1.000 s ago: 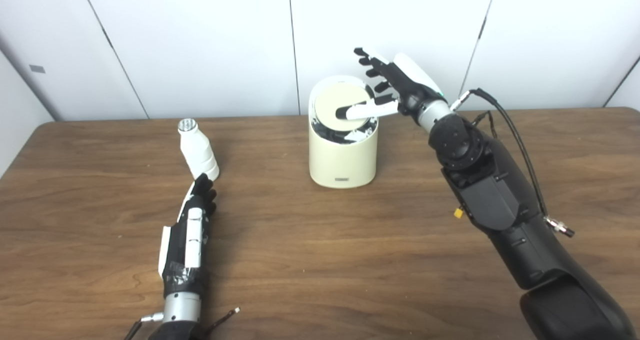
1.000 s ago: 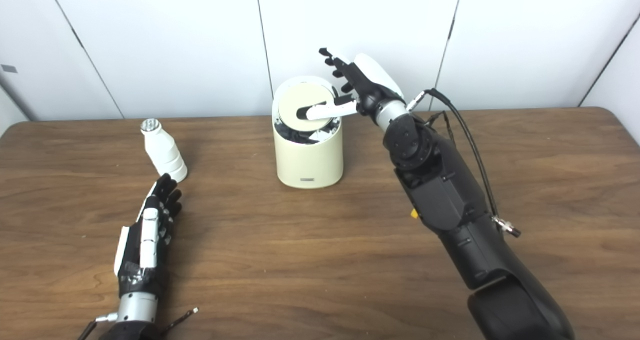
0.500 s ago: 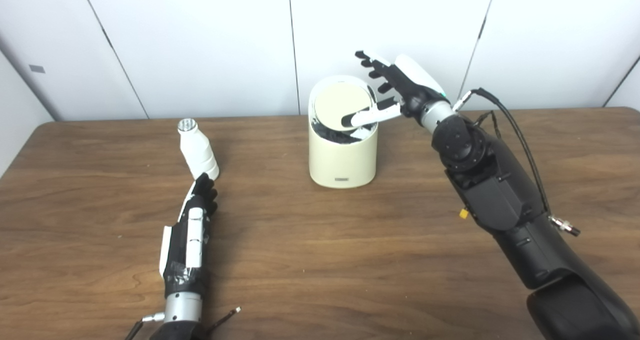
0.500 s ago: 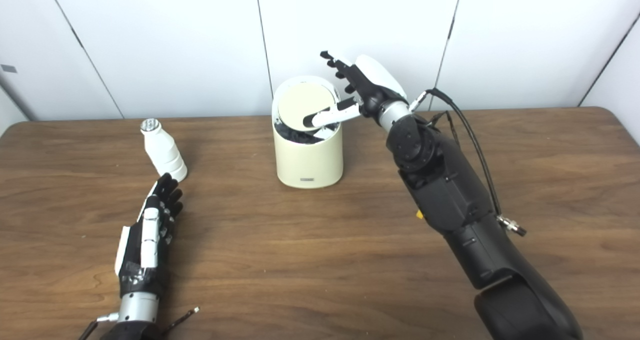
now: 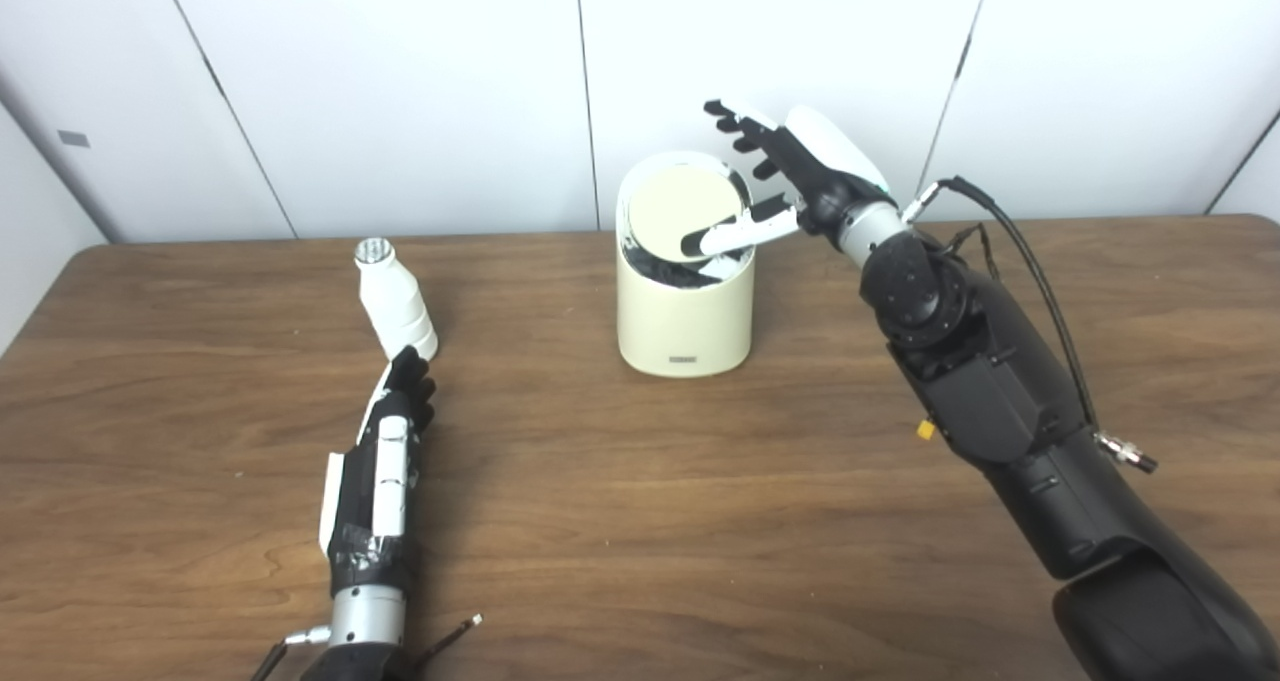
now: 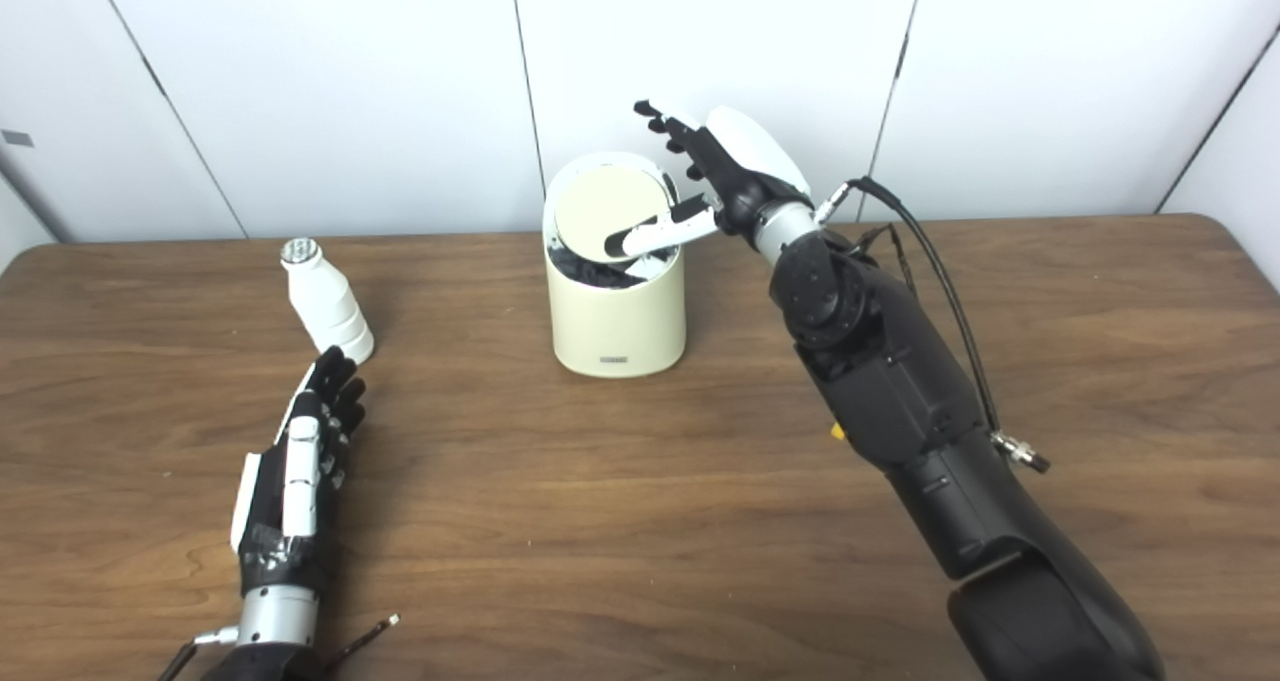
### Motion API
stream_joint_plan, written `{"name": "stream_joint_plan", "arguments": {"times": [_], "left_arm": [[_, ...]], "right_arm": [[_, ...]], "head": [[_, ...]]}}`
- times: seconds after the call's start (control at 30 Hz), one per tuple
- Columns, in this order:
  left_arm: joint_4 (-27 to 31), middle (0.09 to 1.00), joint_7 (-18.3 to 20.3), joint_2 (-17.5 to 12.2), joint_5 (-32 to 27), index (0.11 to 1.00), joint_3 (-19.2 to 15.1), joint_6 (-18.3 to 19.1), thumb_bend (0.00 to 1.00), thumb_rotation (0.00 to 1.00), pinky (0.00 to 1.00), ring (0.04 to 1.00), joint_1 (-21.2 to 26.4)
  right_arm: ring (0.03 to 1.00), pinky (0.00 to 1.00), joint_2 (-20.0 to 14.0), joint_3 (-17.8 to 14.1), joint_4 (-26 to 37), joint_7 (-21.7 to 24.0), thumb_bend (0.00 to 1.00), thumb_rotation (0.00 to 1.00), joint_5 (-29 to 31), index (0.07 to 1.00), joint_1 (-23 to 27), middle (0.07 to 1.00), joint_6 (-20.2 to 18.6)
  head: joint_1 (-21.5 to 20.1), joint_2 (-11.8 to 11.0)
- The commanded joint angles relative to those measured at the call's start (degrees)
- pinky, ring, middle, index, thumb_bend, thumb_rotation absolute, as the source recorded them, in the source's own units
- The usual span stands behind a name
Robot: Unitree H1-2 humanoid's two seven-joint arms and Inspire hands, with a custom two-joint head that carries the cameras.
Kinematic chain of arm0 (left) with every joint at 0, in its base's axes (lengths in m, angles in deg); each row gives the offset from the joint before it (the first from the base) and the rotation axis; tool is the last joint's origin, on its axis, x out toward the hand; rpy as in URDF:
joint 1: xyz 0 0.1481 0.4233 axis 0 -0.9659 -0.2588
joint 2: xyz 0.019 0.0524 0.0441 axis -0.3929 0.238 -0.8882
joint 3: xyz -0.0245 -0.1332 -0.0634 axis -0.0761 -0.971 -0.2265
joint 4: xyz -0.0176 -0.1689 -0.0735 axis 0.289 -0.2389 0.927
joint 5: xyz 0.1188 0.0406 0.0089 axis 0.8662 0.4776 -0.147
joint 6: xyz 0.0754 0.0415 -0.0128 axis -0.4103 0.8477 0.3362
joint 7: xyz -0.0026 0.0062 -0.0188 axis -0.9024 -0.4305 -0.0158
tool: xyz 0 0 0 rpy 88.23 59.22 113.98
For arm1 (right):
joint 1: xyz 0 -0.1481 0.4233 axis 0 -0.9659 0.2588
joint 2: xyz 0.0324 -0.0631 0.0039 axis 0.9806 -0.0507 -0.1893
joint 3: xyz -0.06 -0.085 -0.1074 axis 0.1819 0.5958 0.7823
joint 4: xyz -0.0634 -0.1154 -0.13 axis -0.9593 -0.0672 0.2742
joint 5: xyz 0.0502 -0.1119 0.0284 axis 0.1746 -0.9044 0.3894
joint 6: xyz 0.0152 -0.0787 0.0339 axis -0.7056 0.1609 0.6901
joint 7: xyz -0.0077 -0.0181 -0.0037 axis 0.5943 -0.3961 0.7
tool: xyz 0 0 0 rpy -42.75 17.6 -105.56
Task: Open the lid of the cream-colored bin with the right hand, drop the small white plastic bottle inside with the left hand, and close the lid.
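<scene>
My gripper will open the lid [image 5: 674,207], and the lid will swing back toward the wall and stay up, because the dark strip [image 5: 660,269] lies along its near edge.
A cream-colored bin [image 5: 685,311] stands at the table's back middle. Its round flip-up lid [image 5: 682,206] is shut, with a dark shiny rim around its front. My right hand [image 5: 785,176] is open beside the bin's right rim, fingers spread upward, its thumb [image 5: 725,236] pressing down on the lid's near right edge. A small white plastic bottle [image 5: 395,301] with a silver cap stands upright at the left. My left hand [image 5: 385,451] is held open above the table, fingertips just short of the bottle's base. It also shows in the right eye view [image 6: 300,461].
The brown wooden table [image 5: 640,521] reaches a white panelled wall behind. A black cable [image 5: 1040,281] loops off my right forearm. A thin cable end [image 5: 455,631] lies near my left wrist.
My right thumb has moved toward the lid's near right edge, and the lid is still shut. My left hand and the bottle have not moved.
</scene>
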Motion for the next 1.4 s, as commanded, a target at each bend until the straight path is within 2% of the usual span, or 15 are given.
{"name": "stream_joint_plan", "arguments": {"times": [0.0,0.2,0.4,0.63,0.9,1.2,1.37], "left_arm": [[-1.93,0.952,-0.02,2.09,-0.95,0.958,1.32,-0.32,0.47,0.87,0.98,0.950,-0.56],[-2.01,0.948,-0.14,2.08,-0.83,0.955,1.21,-0.46,0.47,0.88,0.96,0.948,-0.57],[-1.39,0.955,-0.27,2.30,-0.78,0.960,1.30,0.35,0.46,0.88,0.97,0.955,-0.61],[-1.80,0.953,-0.28,2.45,-0.76,0.955,1.29,0.12,0.47,0.87,0.97,0.953,-0.41],[-1.82,0.955,-0.48,2.77,-0.35,0.959,1.57,0.04,0.47,0.87,0.98,0.955,-0.39],[-1.62,0.955,-0.74,2.87,-0.30,0.958,1.88,-0.27,0.47,0.88,0.96,0.951,-0.47],[-1.29,0.955,-1.04,2.86,-0.24,0.958,2.03,-0.11,0.48,0.87,0.96,0.954,-0.62]], "right_arm": [[0.859,0.79,-0.71,0.53,0.46,-1.50,0.82,0.26,-2.27,0.909,2.20,0.890,2.34],[0.879,0.89,-1.81,1.14,-0.60,-3.28,0.86,0.14,-4.75,0.901,1.94,0.888,6.17],[0.894,0.92,-2.28,0.99,-1.63,-3.40,0.88,0.12,-5.27,0.905,1.55,0.899,7.60],[0.879,0.87,-2.31,0.22,-2.14,-3.74,0.86,0.16,-4.67,0.899,1.28,0.889,8.01],[0.873,0.85,-2.52,0.20,-2.14,-2.87,0.86,0.18,-4.64,0.900,1.31,0.883,7.70],[0.878,0.88,-2.56,0.69,-1.95,-1.76,0.87,0.11,-5.27,0.905,1.28,0.887,6.78],[0.876,0.87,-2.55,0.95,-1.92,-1.84,0.88,0.11,-5.62,0.905,1.27,0.886,6.71]], "head": [[-0.06,0.08],[-0.14,0.12],[-0.16,0.11],[-0.21,0.01],[0.28,0.21],[0.47,0.53],[0.39,0.69]]}}
